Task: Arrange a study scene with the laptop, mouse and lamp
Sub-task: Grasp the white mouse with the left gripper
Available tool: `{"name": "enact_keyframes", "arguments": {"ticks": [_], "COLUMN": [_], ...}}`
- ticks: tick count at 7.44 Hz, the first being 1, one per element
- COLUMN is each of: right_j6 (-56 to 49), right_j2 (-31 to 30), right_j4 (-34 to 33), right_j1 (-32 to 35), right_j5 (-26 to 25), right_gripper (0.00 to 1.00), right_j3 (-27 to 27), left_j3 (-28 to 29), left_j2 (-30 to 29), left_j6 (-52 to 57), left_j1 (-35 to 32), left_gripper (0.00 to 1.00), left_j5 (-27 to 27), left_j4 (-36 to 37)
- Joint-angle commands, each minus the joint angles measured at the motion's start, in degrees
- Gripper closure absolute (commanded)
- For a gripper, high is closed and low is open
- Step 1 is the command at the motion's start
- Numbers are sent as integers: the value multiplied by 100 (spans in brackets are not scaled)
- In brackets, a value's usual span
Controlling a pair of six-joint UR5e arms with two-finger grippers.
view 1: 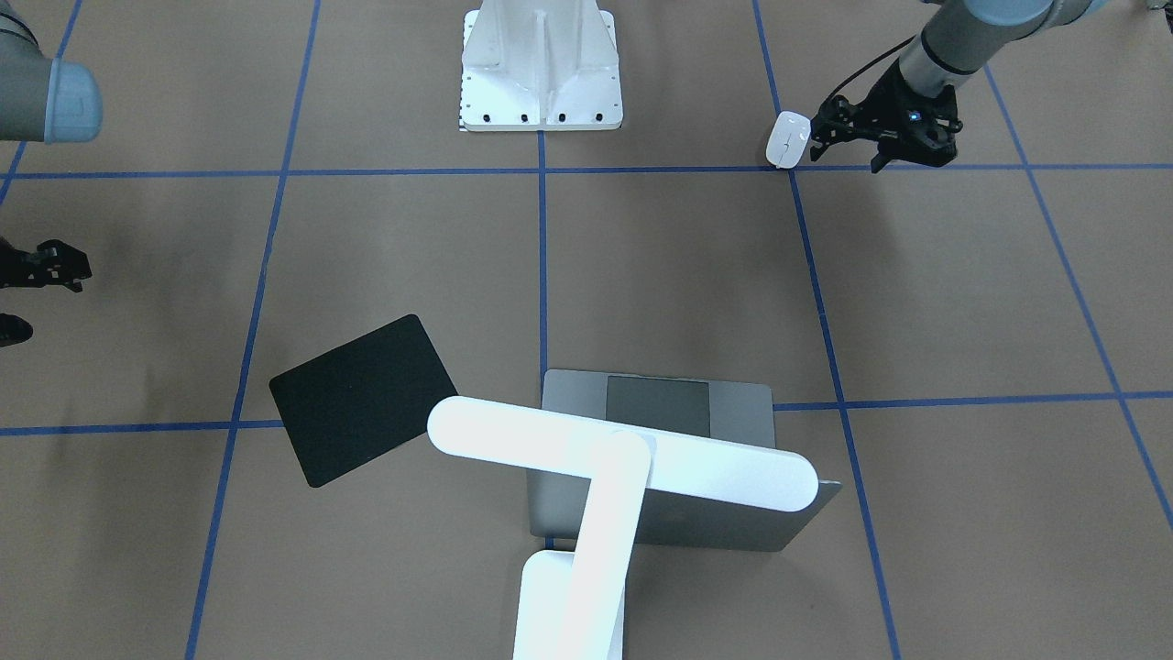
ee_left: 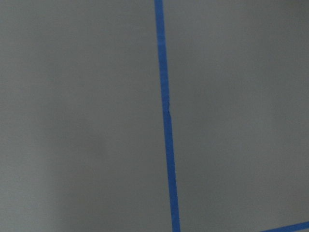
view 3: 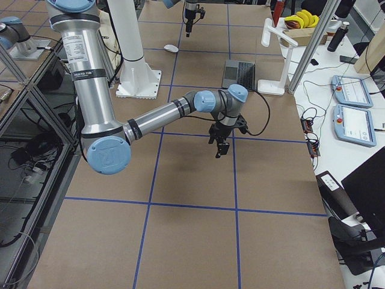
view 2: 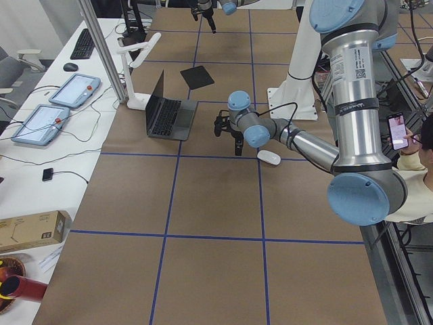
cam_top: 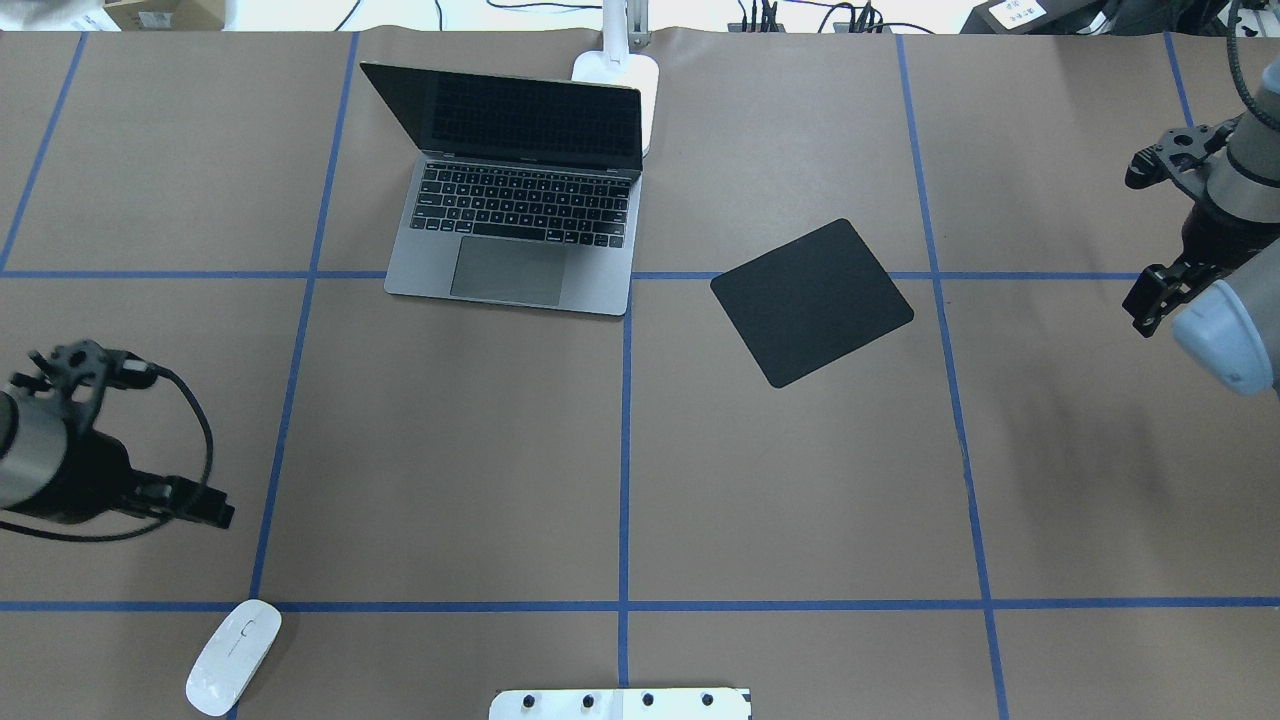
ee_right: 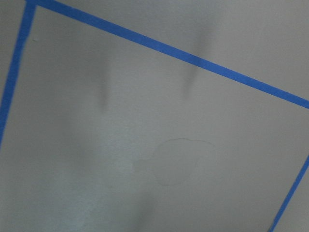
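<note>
The white mouse is free along both long sides, so the robot's open left gripper carries on going toward the mouse and closes across its narrow width (view 1: 788,139).
The laptop (cam_top: 520,195) stands open at the far side of the table, its screen facing me. The white lamp (view 1: 623,454) stands just behind it, its base (cam_top: 620,75) at the laptop's far right corner. The white mouse (cam_top: 233,657) lies on the near left of the table, on a blue tape line. My left gripper (view 1: 850,151) hangs above the table beside the mouse (view 1: 788,139), apart from it; it looks open and empty. My right gripper (view 1: 46,302) hangs above the right part of the table, far from everything; it looks open and empty. Neither wrist view shows any fingers.
A flat black rectangular pad (cam_top: 810,300) lies turned at an angle to the right of the laptop. The white ribbed pedestal (view 1: 541,69) stands at the near middle edge. Blue tape lines (cam_top: 625,450) divide the brown table cover into squares.
</note>
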Motion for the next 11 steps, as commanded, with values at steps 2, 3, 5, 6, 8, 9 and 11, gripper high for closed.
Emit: {"name": "enact_keyframes", "arguments": {"ticks": [2, 3, 5, 6, 8, 9, 11], "right_j6": [-243, -243, -243, -234, -217, -217, -208], "right_j2": [33, 51, 51, 51, 51, 51, 51], "right_j4": [51, 60, 60, 95, 463, 551, 579], "right_j1": [103, 103, 94, 94, 103, 103, 103], "right_j5": [123, 123, 123, 123, 132, 124, 132], "right_gripper": [0, 0, 0, 0, 0, 0, 0], "right_j3": [-316, -369, -405, -422, -667, -747, -765], "left_j3": [10, 10, 19, 36, 63, 89, 89], "left_j2": [80, 194, 387, 406, 414, 441, 441], "left_j6": [-570, -580, -571, -545, -545, -562, -588], "left_j1": [1592, 1822, 2148, 2254, 2430, 2535, 2580], "left_gripper": [0, 0, 0, 0, 0, 2, 32], "left_j5": [1102, 1288, 1640, 1728, 1939, 2071, 2195], "left_j4": [-176, -193, -193, -185, -185, -185, -193]}}
